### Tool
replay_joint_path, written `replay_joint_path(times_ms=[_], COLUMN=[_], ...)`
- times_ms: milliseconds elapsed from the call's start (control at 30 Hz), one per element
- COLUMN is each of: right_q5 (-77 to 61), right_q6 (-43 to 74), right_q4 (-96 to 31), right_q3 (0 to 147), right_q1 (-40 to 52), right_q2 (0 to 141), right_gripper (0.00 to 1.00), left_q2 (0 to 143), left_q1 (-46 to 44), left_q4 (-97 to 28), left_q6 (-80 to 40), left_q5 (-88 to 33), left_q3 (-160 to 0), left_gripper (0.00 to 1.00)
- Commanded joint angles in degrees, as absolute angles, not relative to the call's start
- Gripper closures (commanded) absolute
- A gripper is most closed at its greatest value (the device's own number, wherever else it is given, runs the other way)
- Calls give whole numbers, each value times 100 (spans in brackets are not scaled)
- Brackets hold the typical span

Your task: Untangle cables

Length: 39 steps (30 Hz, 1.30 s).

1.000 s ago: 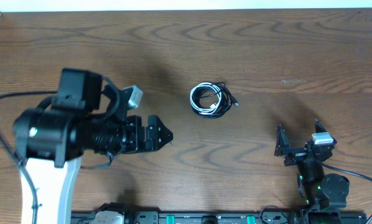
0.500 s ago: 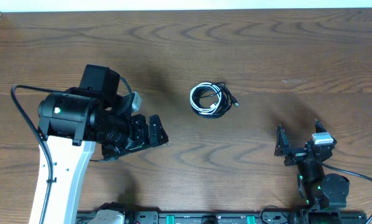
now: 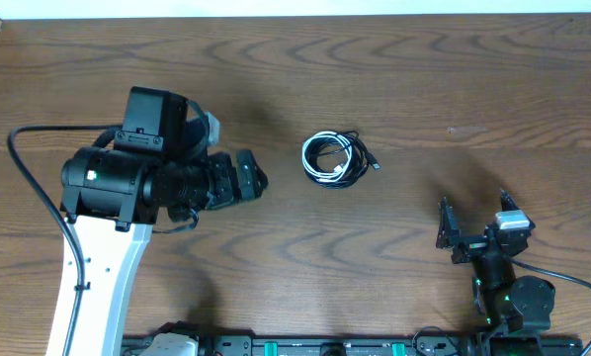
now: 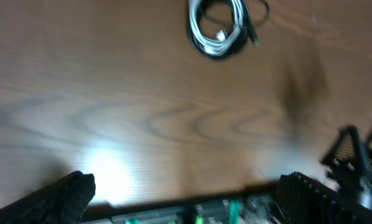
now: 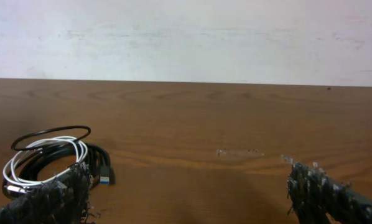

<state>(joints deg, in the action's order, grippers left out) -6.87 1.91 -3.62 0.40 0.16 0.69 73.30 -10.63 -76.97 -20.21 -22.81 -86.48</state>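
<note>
Next, I move my left gripper back and reach for the coiled cords [image 3: 354,148] with my right gripper, because the plug [image 3: 374,161] sticks out of the bundle facing my right gripper.
The cables [image 3: 335,158] lie as one small coiled bundle of black and white cords near the middle of the wooden table [image 3: 454,69]. One plug pokes out to the bundle's right. My left gripper [image 3: 253,181] hovers open to the left of the bundle, pointing at it, with nothing between its fingers. The left wrist view shows the cables [image 4: 218,28] at the top and the left gripper [image 4: 186,199] spread wide at the bottom edge. My right gripper [image 3: 473,225] stands open near the front right. Past the right gripper [image 5: 192,199], the cables [image 5: 49,155] lie far left with a blue-tipped plug.
A black rail with green connectors [image 3: 305,346] runs along the table's front edge. A thick black arm cord [image 3: 24,148] loops at the left. A faint pale scuff [image 3: 465,129] marks the wood right of the bundle. A white wall [image 5: 186,37] bounds the far side.
My left arm has swung toward the far side, its gripper moving slightly, from just front-left of the bundle to nearly level with it. The right arm and the cables have not moved.
</note>
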Motion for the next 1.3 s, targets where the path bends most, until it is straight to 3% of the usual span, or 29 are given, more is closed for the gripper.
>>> replay_joint_path(times_ms=[0,267,633,1067,1267], right_q5=[-725,-725,-725,-725,-725], right_q6=[207,209,207,209,209], right_q4=[-388,-388,-388,-388,-388], right_q3=[36,36,36,36,36], right_q1=[-34,-34,-34,-34,-34], right_q2=[38,38,38,38,38], right_gripper=[1,1,1,1,1], left_q2=[7426,7881,8187,8187,8187], left_q1=[-1070,-1079,-1490,-1828,-2093], left_q4=[-7625,-7819,-8602,-8493,-9107], left_q6=[-2091,-2871,-1848,-1715,-1719], left_q5=[-1345,-1420,-1706,-1691,-1695], left_q3=[-8635,-8508,-8458,-8458,-8453], left_gripper=[0,1,1,1,1])
